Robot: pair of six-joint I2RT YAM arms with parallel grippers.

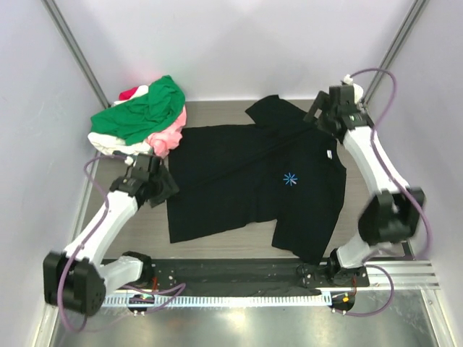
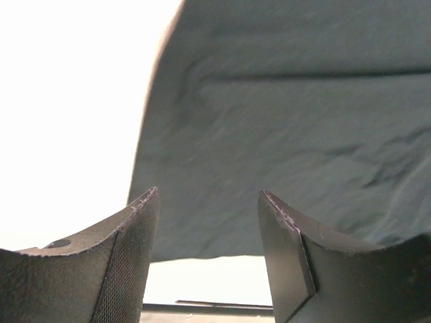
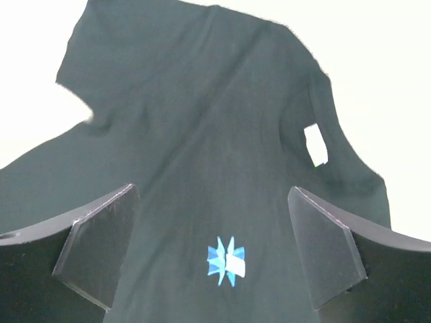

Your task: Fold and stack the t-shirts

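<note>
The black t-shirt's near half [image 1: 217,210] will cover the blue starburst logo [image 1: 290,179] when I fold that half over, because the logo lies closer than the white tag.
The large black t-shirt [image 1: 239,181] lies spread flat on the table, with its blue starburst logo [image 1: 290,179] and white tag [image 1: 329,154] showing. My left gripper [image 1: 166,188] is open and empty at the shirt's left edge; in the left wrist view [image 2: 209,202] the dark cloth [image 2: 283,134] lies just ahead of its fingers. My right gripper [image 1: 317,113] is open and empty above the shirt's back right part; in the right wrist view [image 3: 212,195] it looks down on the logo [image 3: 226,261] and tag [image 3: 314,145].
A loose pile of shirts sits at the back left corner, the green one [image 1: 141,112] on top of pink [image 1: 170,137], white [image 1: 108,142] and red [image 1: 130,92]. Pale walls enclose the table on three sides. A metal rail [image 1: 253,278] runs along the near edge.
</note>
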